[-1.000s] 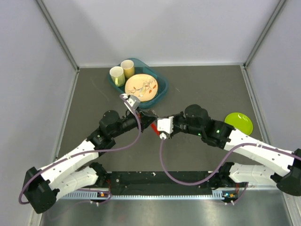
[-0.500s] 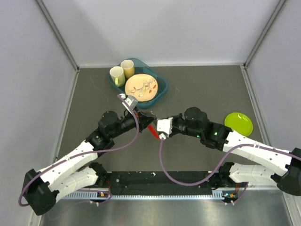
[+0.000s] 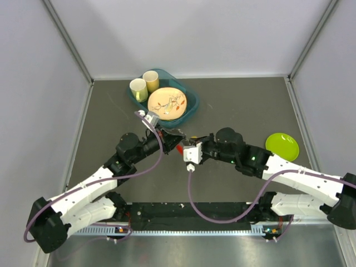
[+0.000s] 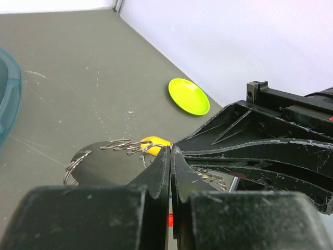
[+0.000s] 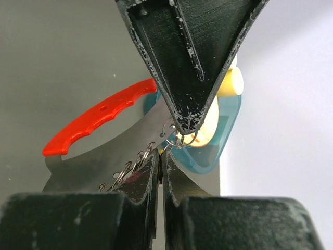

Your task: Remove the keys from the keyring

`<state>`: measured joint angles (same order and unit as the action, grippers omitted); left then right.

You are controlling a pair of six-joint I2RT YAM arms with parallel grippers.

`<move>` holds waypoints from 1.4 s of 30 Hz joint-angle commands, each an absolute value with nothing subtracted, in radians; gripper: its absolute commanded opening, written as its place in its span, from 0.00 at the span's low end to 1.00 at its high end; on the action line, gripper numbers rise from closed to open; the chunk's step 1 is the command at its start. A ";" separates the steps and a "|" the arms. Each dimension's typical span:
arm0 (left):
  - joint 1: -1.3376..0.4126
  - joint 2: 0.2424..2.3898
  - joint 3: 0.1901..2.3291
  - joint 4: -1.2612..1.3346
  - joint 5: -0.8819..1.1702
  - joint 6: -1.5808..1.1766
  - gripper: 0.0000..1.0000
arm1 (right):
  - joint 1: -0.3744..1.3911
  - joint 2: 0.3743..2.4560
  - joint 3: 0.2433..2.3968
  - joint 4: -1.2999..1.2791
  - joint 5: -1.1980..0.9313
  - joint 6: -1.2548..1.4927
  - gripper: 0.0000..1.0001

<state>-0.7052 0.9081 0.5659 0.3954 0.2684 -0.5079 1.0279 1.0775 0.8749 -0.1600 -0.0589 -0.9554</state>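
Note:
My right gripper should keep pulling until the key hangs clear and then let go of it, because my left gripper is holding the metal ring and my right gripper is pinching the yellow key.
Both grippers meet tip to tip above the table's middle. My left gripper is shut on the keyring's small metal ring. From that ring hangs the red crescent clip, whose grey blade carries several wire rings. My right gripper is shut just below the left fingers, pinching something thin with a yellow speck on it. A yellow key head sits right at my left gripper. The right fingers reach in from the right. From above, only a bit of red clip shows; other keys are hidden.
A teal tray at the back holds a patterned plate and two cups. A lime-green plate lies on the table to the right, behind the right arm. Grey walls close in the table's sides.
Both arms have shifted slightly left and to the front together, carrying the keyring. The red clip shows less from above. Both grippers stay shut.

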 commanded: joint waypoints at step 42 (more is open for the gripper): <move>-0.555 0.842 0.577 -0.184 -0.264 -0.399 0.00 | 0.806 1.203 0.747 -0.066 0.334 0.073 0.02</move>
